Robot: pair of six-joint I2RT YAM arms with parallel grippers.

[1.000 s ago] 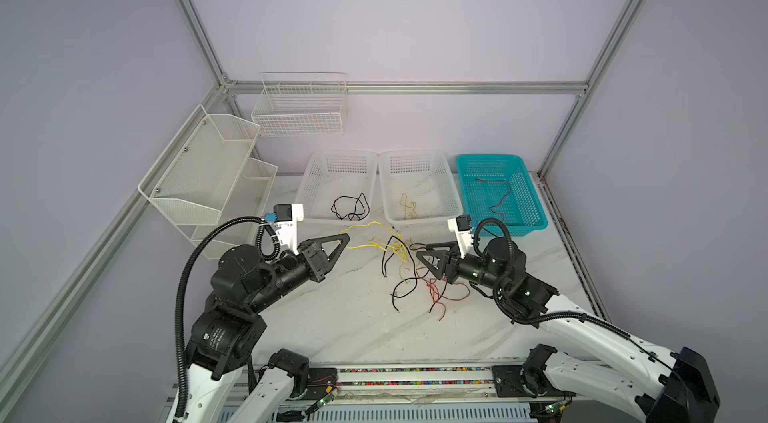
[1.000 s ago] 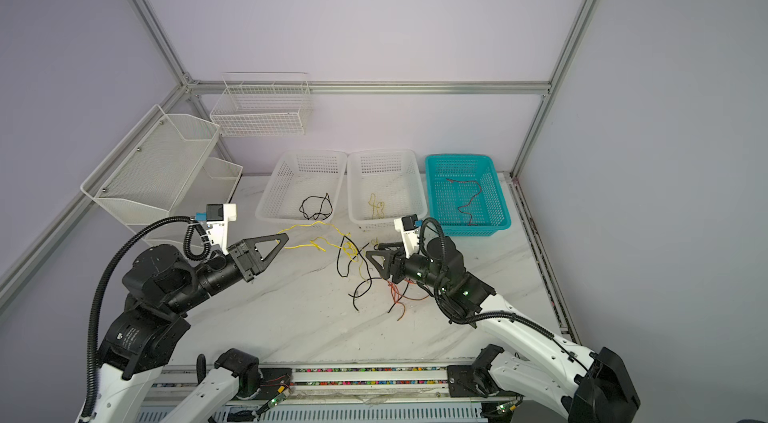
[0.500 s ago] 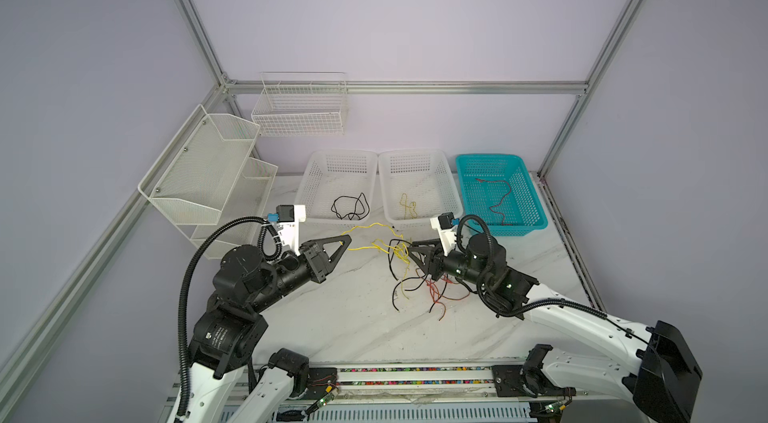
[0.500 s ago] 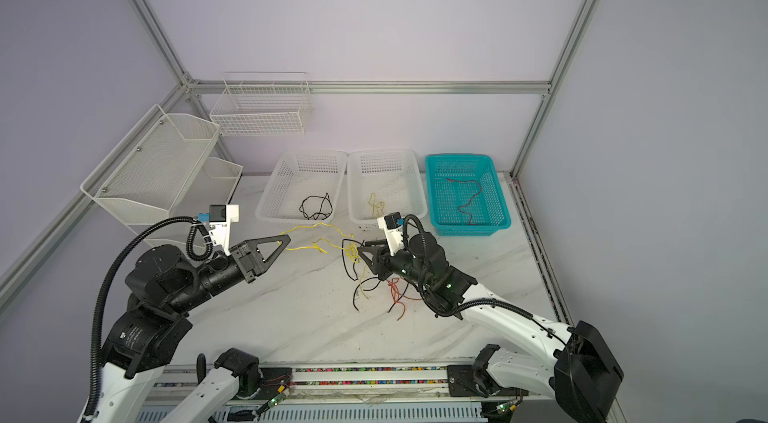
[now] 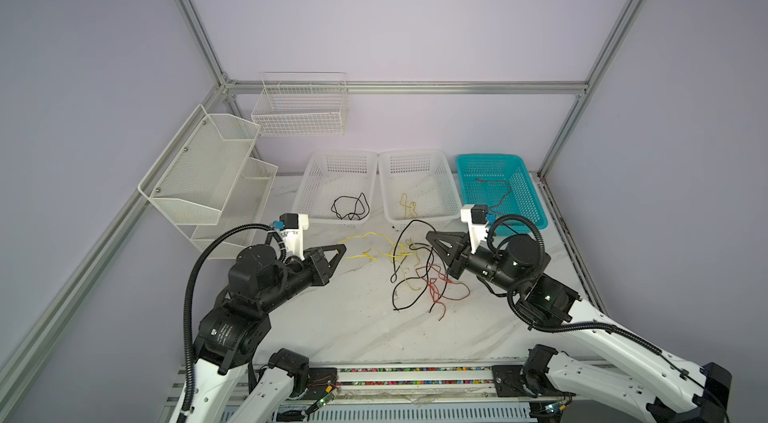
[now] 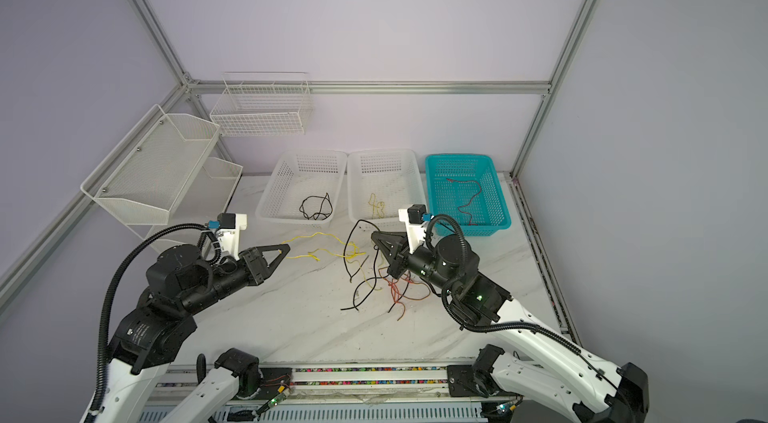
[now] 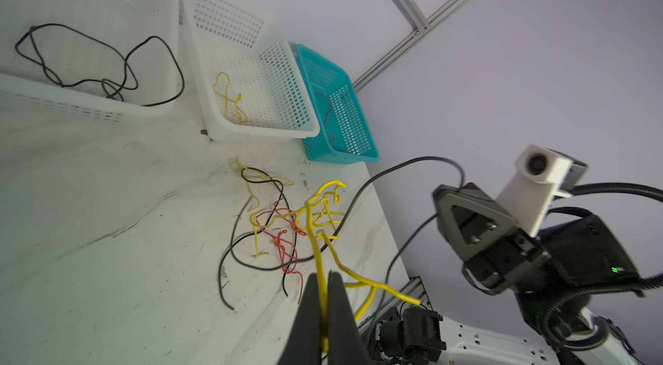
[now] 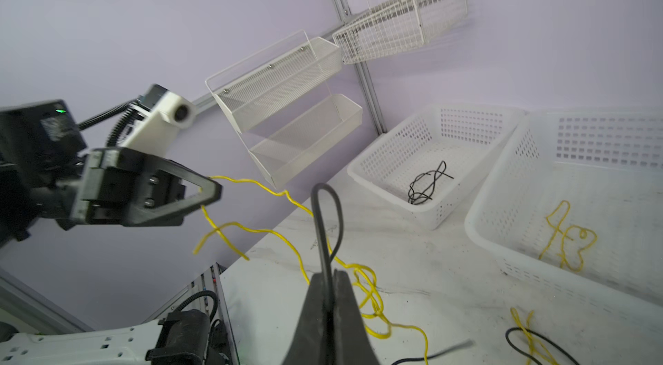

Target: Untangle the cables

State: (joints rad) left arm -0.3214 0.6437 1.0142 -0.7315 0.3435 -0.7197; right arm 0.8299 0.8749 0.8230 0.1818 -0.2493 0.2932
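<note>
The black cable in my right gripper trails across the tangle (image 5: 432, 269), so next I raise it high and take it to the white basket holding a black cable (image 5: 339, 189).
The cables lie as a tangle (image 5: 415, 279) of black, yellow and red strands mid-table in both top views, seen also as the tangle (image 6: 374, 279). My left gripper (image 5: 343, 249) hovers left of it, shut on a yellow cable (image 7: 320, 255) that stretches from the jaws into the knot. My right gripper (image 5: 429, 236) is right of the pile, shut on a black cable (image 8: 317, 223). That strand rises as a loop (image 5: 409, 224) above the table. The left wrist view shows the left gripper (image 7: 324, 279) pinching yellow. The right wrist view shows the right gripper (image 8: 330, 275) pinching black.
Three baskets stand at the back: a white basket (image 5: 332, 220) holding a black cable, a white basket (image 5: 419, 219) holding a yellow one, and a teal basket (image 5: 530, 192) holding a red one. A mesh shelf (image 5: 203, 175) and a wire basket (image 5: 299, 109) hang at the left.
My right gripper reached left into the tangle, shut on the black cable and drew back up and right, lifting a loop. The left gripper stayed shut on the yellow cable, moving down a little.
</note>
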